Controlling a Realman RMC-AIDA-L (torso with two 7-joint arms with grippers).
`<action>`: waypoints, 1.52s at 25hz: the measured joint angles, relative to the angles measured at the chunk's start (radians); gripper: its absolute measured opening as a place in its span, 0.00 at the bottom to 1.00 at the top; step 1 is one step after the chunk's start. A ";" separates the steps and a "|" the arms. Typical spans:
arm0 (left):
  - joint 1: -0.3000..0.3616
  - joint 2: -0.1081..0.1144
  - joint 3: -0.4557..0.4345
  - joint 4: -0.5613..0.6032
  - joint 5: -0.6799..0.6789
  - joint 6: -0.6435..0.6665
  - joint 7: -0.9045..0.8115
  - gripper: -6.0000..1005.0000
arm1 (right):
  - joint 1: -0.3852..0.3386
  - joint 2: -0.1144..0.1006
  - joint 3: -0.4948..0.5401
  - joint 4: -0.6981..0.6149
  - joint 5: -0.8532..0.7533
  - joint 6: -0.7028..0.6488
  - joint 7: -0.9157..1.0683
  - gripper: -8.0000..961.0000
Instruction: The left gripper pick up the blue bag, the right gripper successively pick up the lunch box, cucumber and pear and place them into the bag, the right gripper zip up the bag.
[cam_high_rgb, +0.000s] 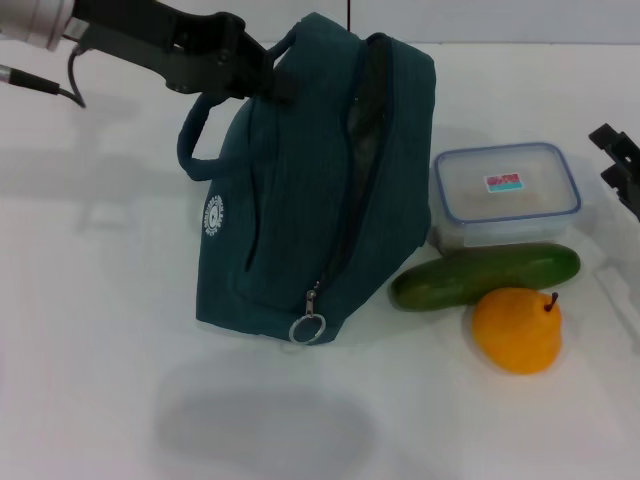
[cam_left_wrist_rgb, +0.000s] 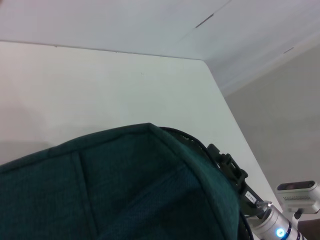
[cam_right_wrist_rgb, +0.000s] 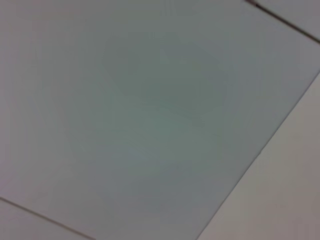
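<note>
That side (cam_high_rgb: 572, 180) of the lunch box faces my open right fingers, clear of the cucumber. My right gripper keeps moving in until its fingers close on the lunch box's short side.
The blue bag (cam_high_rgb: 300, 190) hangs tilted with its loop handle slack, and my left gripper (cam_high_rgb: 262, 72) is shut on the fabric at the bag's top. Its zip stands open, with the ring pull (cam_high_rgb: 308, 328) at the low end. In the left wrist view the bag's fabric (cam_left_wrist_rgb: 110, 190) fills the lower part. To the bag's right lie the lunch box (cam_high_rgb: 506, 192), the cucumber (cam_high_rgb: 485, 275) in front of it, and the pear (cam_high_rgb: 517, 328) nearest me. My right gripper (cam_high_rgb: 618, 160) sits open at the far right edge, apart from the lunch box.
A white table (cam_high_rgb: 90, 330) carries everything, and the bag's shadow falls on it in front. The left wrist view shows the table's far corner (cam_left_wrist_rgb: 202, 61) and my right gripper (cam_left_wrist_rgb: 227, 167) behind the bag. The right wrist view shows only pale surface.
</note>
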 joint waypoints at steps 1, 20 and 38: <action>-0.001 0.001 0.000 0.000 0.000 0.000 0.001 0.06 | 0.005 0.000 0.000 0.006 -0.001 0.000 0.000 0.91; 0.009 0.002 0.001 0.000 0.007 0.000 0.024 0.06 | 0.059 0.000 0.007 0.060 -0.068 0.016 0.014 0.91; 0.010 -0.006 0.007 -0.006 0.007 -0.013 0.036 0.06 | 0.027 0.000 0.003 0.057 -0.090 -0.008 0.024 0.56</action>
